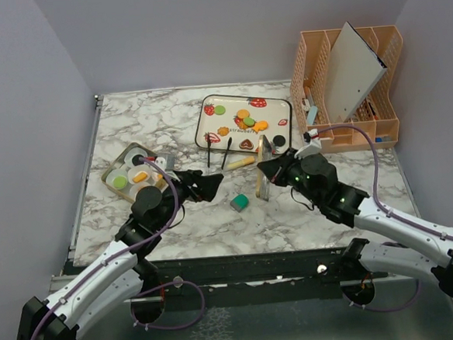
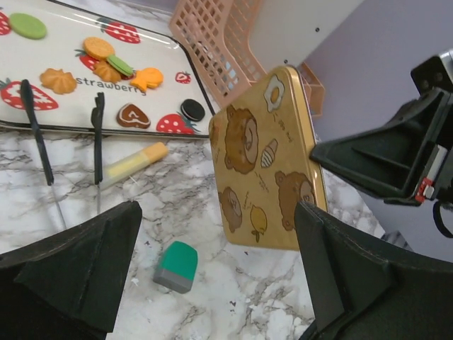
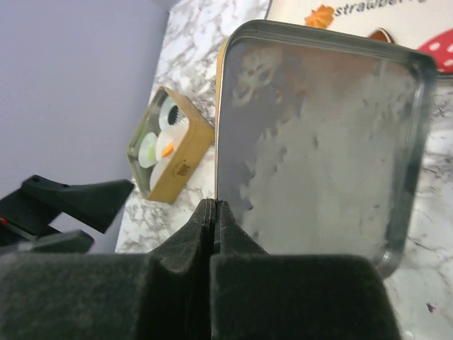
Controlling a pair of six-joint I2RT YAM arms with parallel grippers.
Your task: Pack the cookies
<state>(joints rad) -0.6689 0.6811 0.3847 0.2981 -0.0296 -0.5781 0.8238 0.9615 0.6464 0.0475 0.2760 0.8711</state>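
Note:
Next, my left gripper takes the lid's lower edge (image 2: 260, 243) and turns it flat, because the lid (image 2: 256, 161) is upright in my right gripper, too steep to cover the tin.
Several cookies (image 1: 242, 120), orange, green, brown and black, lie on a white strawberry tray (image 1: 207, 121); they also show in the left wrist view (image 2: 98, 47). More sit in paper cups in an open gold tin (image 1: 106, 177) at the left. My right gripper (image 1: 269, 169) is shut on the edge of the tin's bear-printed lid (image 2: 265, 156), holding it upright on its edge; its grey inside shows in the right wrist view (image 3: 318, 142). My left gripper (image 2: 219, 283) is open and empty, well above the table, facing the lid, with the lid's lower corner near its right finger.
A teal block (image 2: 175, 265) lies on the marble just ahead of my left fingers. Black tongs (image 2: 98, 134) and a yellow stick (image 2: 133, 161) lie by the tray's near edge. A peach organizer (image 1: 345, 84) with a white board stands at the back right.

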